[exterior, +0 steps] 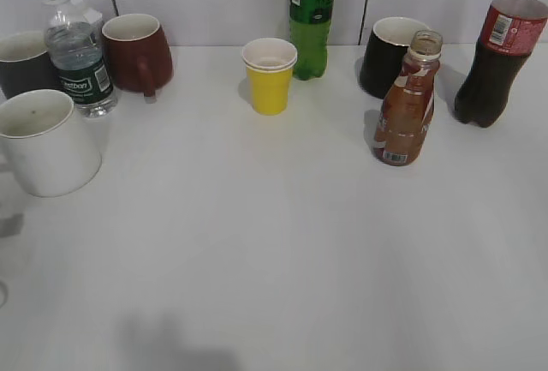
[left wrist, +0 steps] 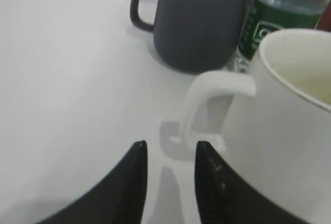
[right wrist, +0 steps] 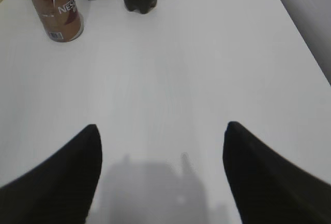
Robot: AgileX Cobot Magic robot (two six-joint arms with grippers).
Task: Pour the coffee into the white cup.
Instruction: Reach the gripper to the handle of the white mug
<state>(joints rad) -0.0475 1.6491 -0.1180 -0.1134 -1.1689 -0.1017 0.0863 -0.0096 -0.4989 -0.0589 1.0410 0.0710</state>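
Observation:
My left gripper should open its narrow fingers wider and straddle the handle's upright part before it closes, because the white cup's handle is off-centre in front of them.
The coffee bottle, curvy, clear, uncapped, with an orange-brown label, stands at the right middle of the table; it also shows in the right wrist view at the top left. The white cup stands at the left edge, empty. In the left wrist view its handle lies just beyond my left gripper, whose fingers are slightly apart and empty. My right gripper is open and empty, above bare table well short of the bottle. Neither gripper shows in the exterior view.
Behind the white cup stand a dark grey mug, a water bottle and a dark red mug. A yellow paper cup, a green soda bottle, a black mug and a cola bottle line the back.

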